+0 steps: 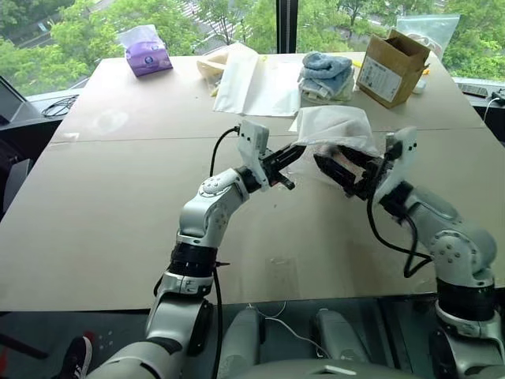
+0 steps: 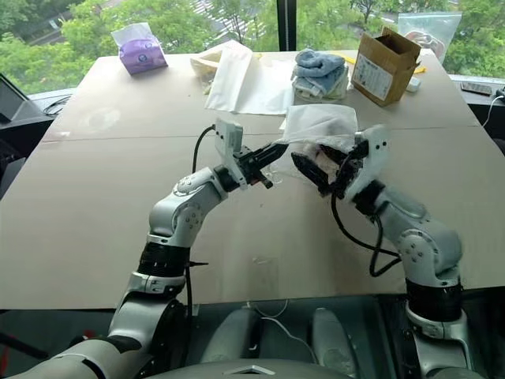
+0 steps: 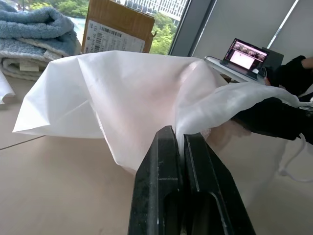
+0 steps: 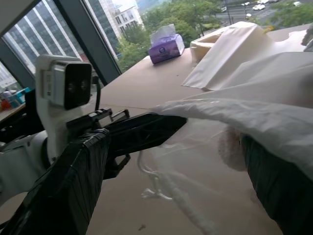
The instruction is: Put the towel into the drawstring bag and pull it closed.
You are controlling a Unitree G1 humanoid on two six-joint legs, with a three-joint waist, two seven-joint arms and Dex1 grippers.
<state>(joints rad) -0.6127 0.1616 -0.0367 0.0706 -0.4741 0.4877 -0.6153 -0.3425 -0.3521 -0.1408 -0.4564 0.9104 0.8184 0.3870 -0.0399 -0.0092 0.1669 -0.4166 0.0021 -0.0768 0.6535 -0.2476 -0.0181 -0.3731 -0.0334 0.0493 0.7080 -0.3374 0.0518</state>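
Observation:
My left gripper will make the drawstring bag (image 1: 335, 128) sag around the towel with the bag's opening gaping when it lifts, because the bag's rim (image 4: 266, 122) hangs limp.
The drawstring bag (image 1: 335, 128), translucent white, hangs lifted off the table between my two grippers. My left gripper (image 1: 297, 151) is shut on the edge of its mouth, and the fabric is pinched between the black fingertips (image 3: 166, 139). Just right of it, my right gripper (image 1: 339, 166) is open at the bag's mouth, its fingers (image 4: 83, 171) spread wide and the fabric draped over the far one. The towel (image 4: 228, 148) shows as a fluffy lump through the bag's fabric. White cord loops (image 4: 157, 188) dangle below the mouth.
On the far side of the table (image 1: 118, 205) lie a purple tissue pack (image 1: 146, 55), flat white bags (image 1: 248, 83), a stack of blue and pale towels (image 1: 326, 76) and a cardboard box (image 1: 390, 67). A laptop (image 3: 244, 51) stands beyond the table.

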